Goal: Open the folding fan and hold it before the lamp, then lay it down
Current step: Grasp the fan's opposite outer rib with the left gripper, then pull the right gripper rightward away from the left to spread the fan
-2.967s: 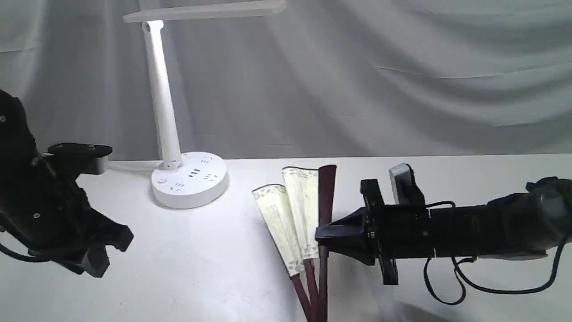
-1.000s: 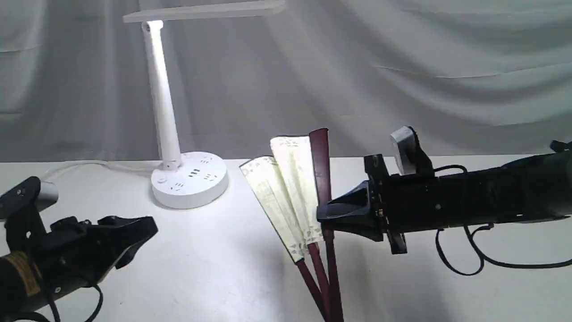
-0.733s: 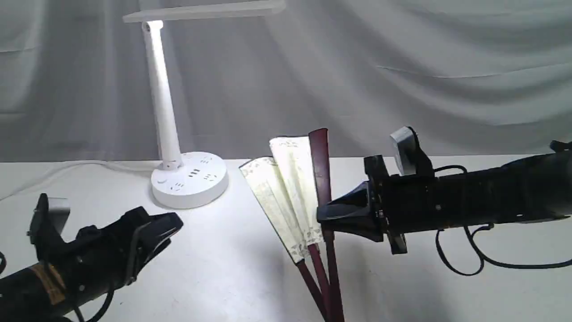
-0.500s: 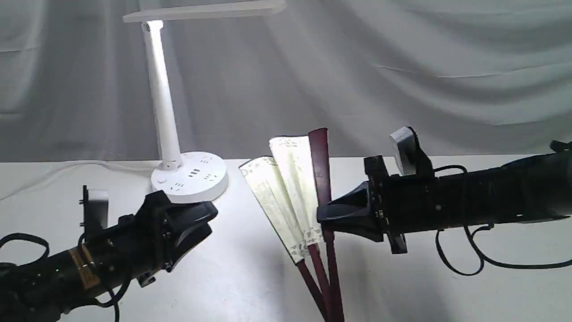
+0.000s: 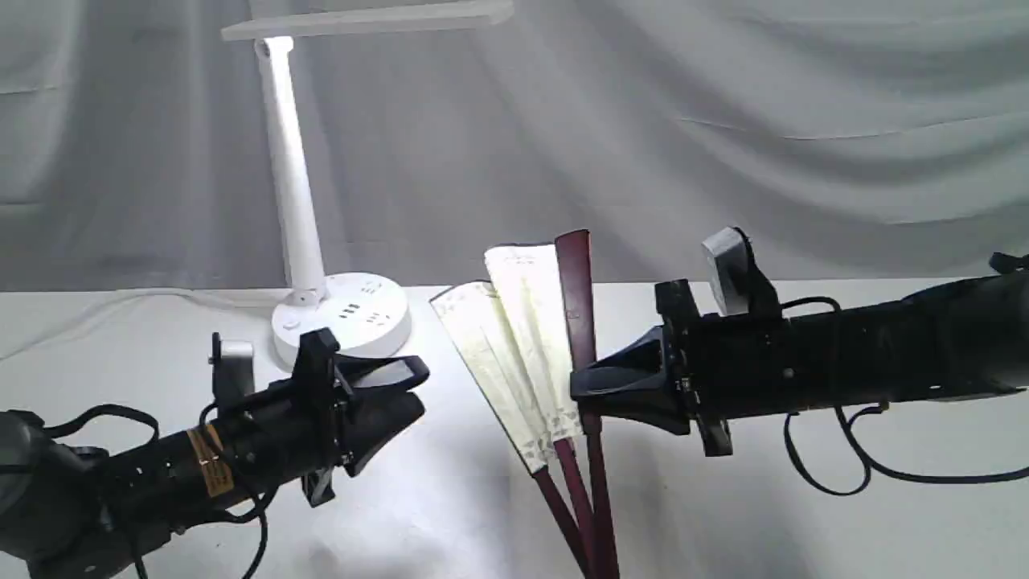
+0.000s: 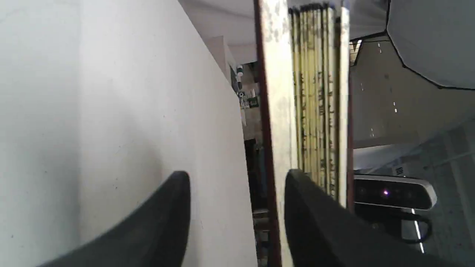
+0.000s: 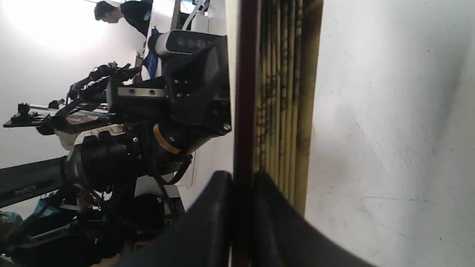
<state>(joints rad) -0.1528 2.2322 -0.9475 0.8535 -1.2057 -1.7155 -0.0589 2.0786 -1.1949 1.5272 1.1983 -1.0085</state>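
Note:
I should keep moving in because the folding fan's outer edge (image 6: 272, 133) stands upright in line with my left gripper's open fingers. I should go on until the fingers are on both sides of that edge (image 5: 480, 381), then close them.
The folding fan (image 5: 514, 354) is partly spread and stands tilted above the table, cream leaf sections splayed to the left of its dark maroon rib (image 5: 575, 289). My right gripper (image 5: 580, 394) is shut on that rib; the right wrist view shows the rib (image 7: 245, 92) pinched in my right gripper (image 7: 243, 185). My left gripper (image 5: 418, 388) is open, pointing at the fan's left side, a short gap away. In the left wrist view the fan (image 6: 315, 92) is edge-on ahead of my left gripper (image 6: 237, 207). The lit white lamp (image 5: 289, 177) stands behind on the left.
The lamp's round base (image 5: 342, 322) with sockets sits just behind my left arm, its cord trailing left. A grey cloth backdrop (image 5: 723, 121) hangs behind the white table (image 5: 804, 523). A cable (image 5: 828, 474) loops under my right arm.
My left arm has swung in from the far left toward the fan, its gripper staying open. The right gripper raised the fan between three seconds and one second ago and has since held still.

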